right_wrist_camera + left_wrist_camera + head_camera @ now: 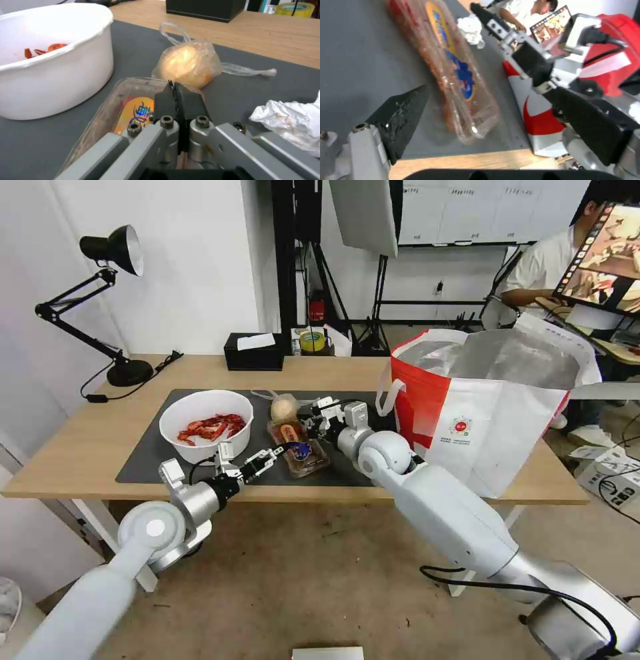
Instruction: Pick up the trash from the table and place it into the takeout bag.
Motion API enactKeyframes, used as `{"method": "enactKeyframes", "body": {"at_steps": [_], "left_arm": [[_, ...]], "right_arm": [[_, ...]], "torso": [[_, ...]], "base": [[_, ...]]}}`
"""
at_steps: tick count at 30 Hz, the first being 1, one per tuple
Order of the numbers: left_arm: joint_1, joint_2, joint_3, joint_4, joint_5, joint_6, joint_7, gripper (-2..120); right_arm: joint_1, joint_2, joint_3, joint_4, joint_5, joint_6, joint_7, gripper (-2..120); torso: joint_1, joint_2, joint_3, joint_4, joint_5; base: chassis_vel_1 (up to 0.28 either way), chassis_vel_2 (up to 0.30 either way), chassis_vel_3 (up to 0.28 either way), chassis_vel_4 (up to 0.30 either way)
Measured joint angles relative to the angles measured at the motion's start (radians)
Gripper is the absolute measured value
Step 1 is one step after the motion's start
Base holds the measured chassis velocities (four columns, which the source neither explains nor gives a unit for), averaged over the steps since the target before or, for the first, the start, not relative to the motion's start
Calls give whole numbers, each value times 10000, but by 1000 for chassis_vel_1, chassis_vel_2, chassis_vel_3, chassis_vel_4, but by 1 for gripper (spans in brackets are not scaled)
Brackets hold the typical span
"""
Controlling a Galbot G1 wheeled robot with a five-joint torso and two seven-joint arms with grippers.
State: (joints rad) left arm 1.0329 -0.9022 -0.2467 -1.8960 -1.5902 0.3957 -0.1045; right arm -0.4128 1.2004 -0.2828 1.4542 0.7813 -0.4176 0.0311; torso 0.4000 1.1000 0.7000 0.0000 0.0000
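A ridged rim runs along the side of the clear tray point(299, 449), so the tray should keep straight rather than fold over when the robot lifts it by its edge.
A clear tray point(303, 457) point(453, 62) point(110, 112) with an orange and blue label lies on the dark mat point(143, 460) of the table point(87, 447). My left gripper point(270, 455) point(490, 91) stands open at the tray's near end, one finger on each side. My right gripper point(313, 421) point(174, 86) point(476, 10) is shut above the tray, clear of its rim. Beside the tray are the white bowl point(200, 450) point(56, 82) of red shells, the clear bag with a beige lump point(283, 409) point(188, 62) and a crumpled tissue point(290, 120) point(470, 27). The takeout bag point(493, 427) point(536, 117) stands open on the right.
A black tissue box point(253, 352) point(206, 8) sits at the table's back edge, and a yellow tape roll point(311, 341) point(295, 8) is off the table, behind it. A black desk lamp point(113, 300) stands at the back left. Bare wood lies left of the mat.
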Motion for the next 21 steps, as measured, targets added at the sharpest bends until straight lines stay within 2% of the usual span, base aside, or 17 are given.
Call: {"method": "enactKeyframes", "body": {"at_steps": [10,21], "left_arm": [[-478,-306,382,604,190,-66,-541,100],[-633,-282,453,781,231,-79,-659,100]], "right_arm": [[-39,-38,66,-29,36,40,-43,0],[13,0,26,-208,35,46,-182,0]], "torso": [[0,0,0,0,0],[0,1,0,0,0]], "base": [[0,0,0,0],[0,0,0,0]]}}
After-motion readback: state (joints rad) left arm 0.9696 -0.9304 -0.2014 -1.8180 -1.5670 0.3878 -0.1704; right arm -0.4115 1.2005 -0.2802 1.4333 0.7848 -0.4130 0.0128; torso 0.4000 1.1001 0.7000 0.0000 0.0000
